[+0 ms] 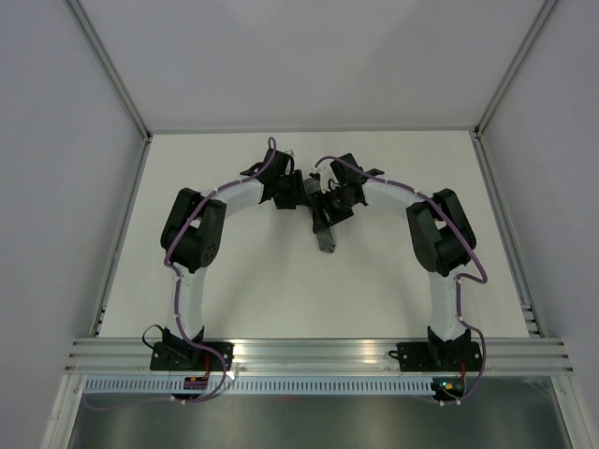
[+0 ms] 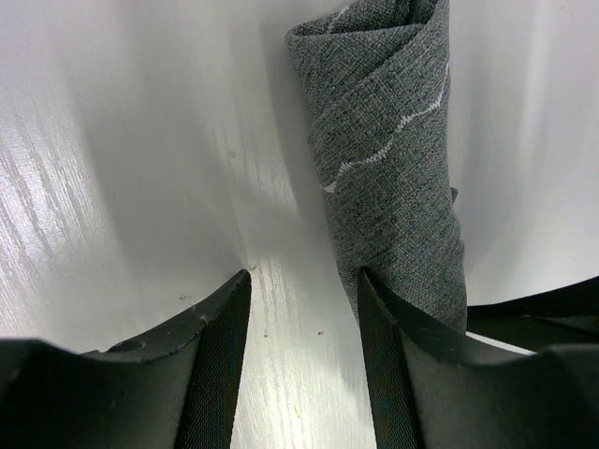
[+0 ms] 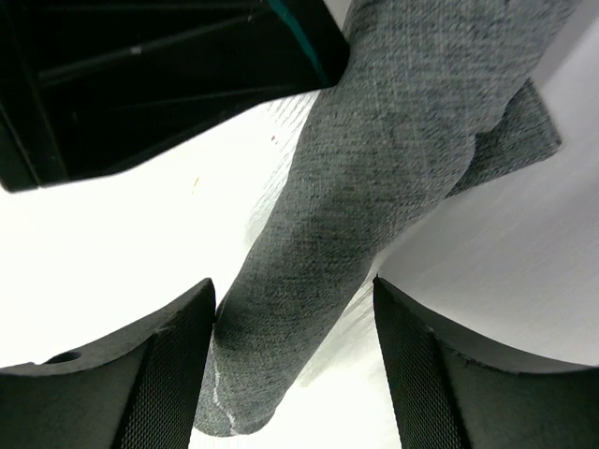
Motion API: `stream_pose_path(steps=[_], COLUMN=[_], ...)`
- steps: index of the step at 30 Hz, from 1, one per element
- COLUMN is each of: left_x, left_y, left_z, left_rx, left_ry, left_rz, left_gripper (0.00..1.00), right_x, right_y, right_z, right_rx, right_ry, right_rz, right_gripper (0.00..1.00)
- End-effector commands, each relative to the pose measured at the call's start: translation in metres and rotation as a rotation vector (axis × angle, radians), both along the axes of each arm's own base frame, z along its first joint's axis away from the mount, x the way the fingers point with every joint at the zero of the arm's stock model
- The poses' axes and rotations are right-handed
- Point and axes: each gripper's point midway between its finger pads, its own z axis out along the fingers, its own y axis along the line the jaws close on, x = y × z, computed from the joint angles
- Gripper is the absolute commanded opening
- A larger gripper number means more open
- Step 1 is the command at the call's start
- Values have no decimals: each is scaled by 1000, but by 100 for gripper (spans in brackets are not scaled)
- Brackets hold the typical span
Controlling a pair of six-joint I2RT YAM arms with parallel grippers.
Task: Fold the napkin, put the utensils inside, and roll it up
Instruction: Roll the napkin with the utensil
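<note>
A loose corner (image 3: 519, 140) sticks out of the napkin roll, so my right gripper should lift off, close and press the roll's side (image 3: 398, 229) opposite my left gripper.
The dark grey napkin (image 1: 325, 236) lies rolled into a tight tube on the white table, between the two gripper heads. In the left wrist view the roll (image 2: 393, 159) shows its pale stitched hem and lies just right of my open left gripper (image 2: 304, 318), outside its right finger. In the right wrist view the roll (image 3: 356, 234) runs diagonally between the fingers of my open right gripper (image 3: 295, 337), against the left finger, with a gap to the right one. The fork is hidden.
The white table (image 1: 281, 290) is bounded by white walls and a metal rail (image 1: 318, 354) at the near edge. Both arms arch inward and their heads meet at the far middle. The left gripper's body (image 3: 140, 84) shows in the right wrist view.
</note>
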Motion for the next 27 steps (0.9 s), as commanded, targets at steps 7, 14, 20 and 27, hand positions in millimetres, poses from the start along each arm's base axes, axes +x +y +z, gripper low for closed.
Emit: stream_pose_path(steps=[7, 14, 20, 27], left_x=[7, 7, 7, 9], left_y=[-12, -13, -14, -15], left_z=[16, 16, 15, 15], left_rx=[-44, -48, -47, -48], left_ry=[-13, -11, -7, -9], left_rz=[-18, -22, -25, -30], left_gripper=[54, 54, 54, 54], right_x=[-19, -1, 18, 36], right_y=[-10, -16, -13, 2], right_z=[12, 30, 52, 71], right_rx=[-33, -14, 44, 105], right_ry=[80, 36, 6, -15], right_rz=[-3, -34, -54, -59], right_gripper=[75, 74, 72, 69])
